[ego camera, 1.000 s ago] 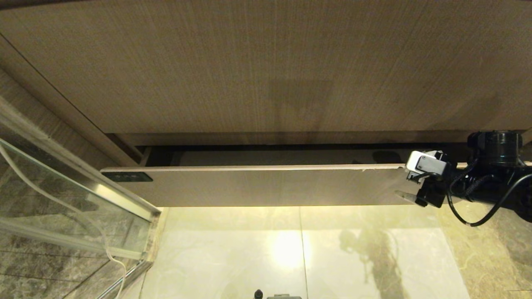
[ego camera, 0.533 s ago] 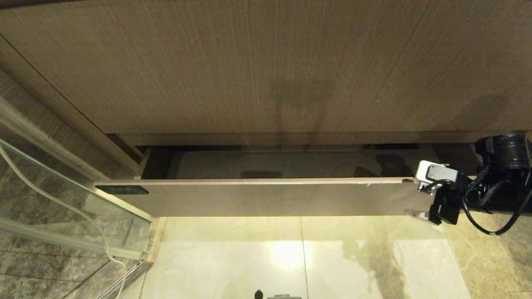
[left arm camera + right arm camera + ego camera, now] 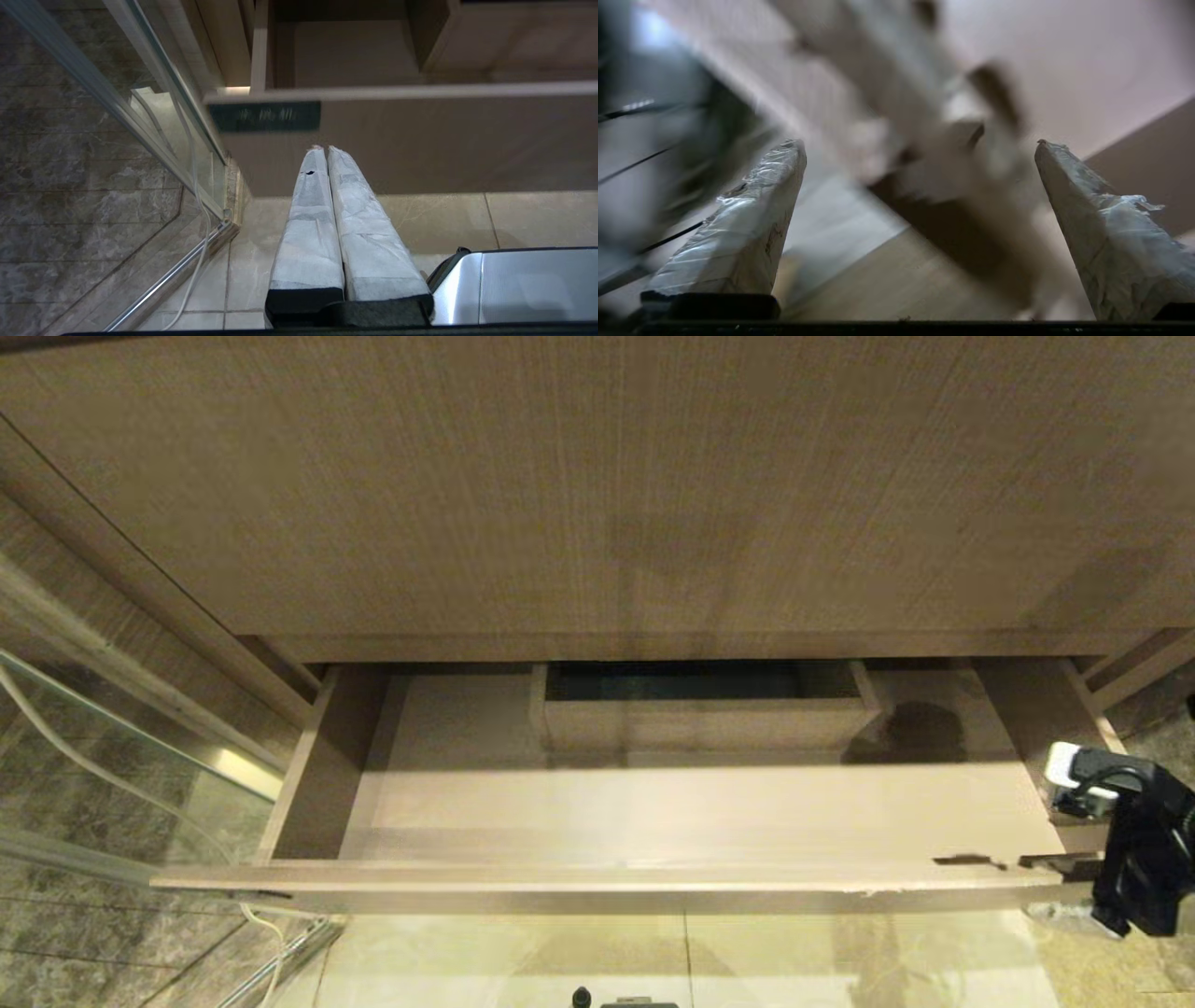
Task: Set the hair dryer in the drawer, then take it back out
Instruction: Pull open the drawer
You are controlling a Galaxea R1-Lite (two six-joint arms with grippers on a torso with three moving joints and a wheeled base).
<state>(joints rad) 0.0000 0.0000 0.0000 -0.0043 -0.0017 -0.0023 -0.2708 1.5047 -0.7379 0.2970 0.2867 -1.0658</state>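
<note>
The drawer point(image 3: 627, 816) will slide straight out farther when I pull its front, because the boxed cutout point(image 3: 706, 700) still reaches back under the tall wood panel.
The drawer point(image 3: 597, 879) stands pulled far out under the tall wood panel. Its pale floor is bare, with a boxed cutout point(image 3: 705, 711) at the middle back. The hair dryer is out of view. My right gripper point(image 3: 1060, 891) is at the right end of the drawer front. It is open, with one finger over the front's top edge and the other before its face. In the right wrist view that gripper point(image 3: 920, 144) shows wide-spread wrapped fingers point(image 3: 752, 224) over blurred wood. My left gripper point(image 3: 322, 149) hangs shut and empty, low before the drawer's left end point(image 3: 420, 140).
A glass shower door point(image 3: 140, 775) with a metal frame stands at the left, and a white cord point(image 3: 266, 933) hangs along it. The tall wood panel point(image 3: 597, 485) fills the view above the drawer. Glossy floor tiles point(image 3: 747, 961) lie below. A metal body point(image 3: 528, 284) sits beside my left gripper.
The drawer has slid out towards me, from a narrow gap to wide open, baring its floor and back cutout. My right gripper came back with the drawer front's right end.
</note>
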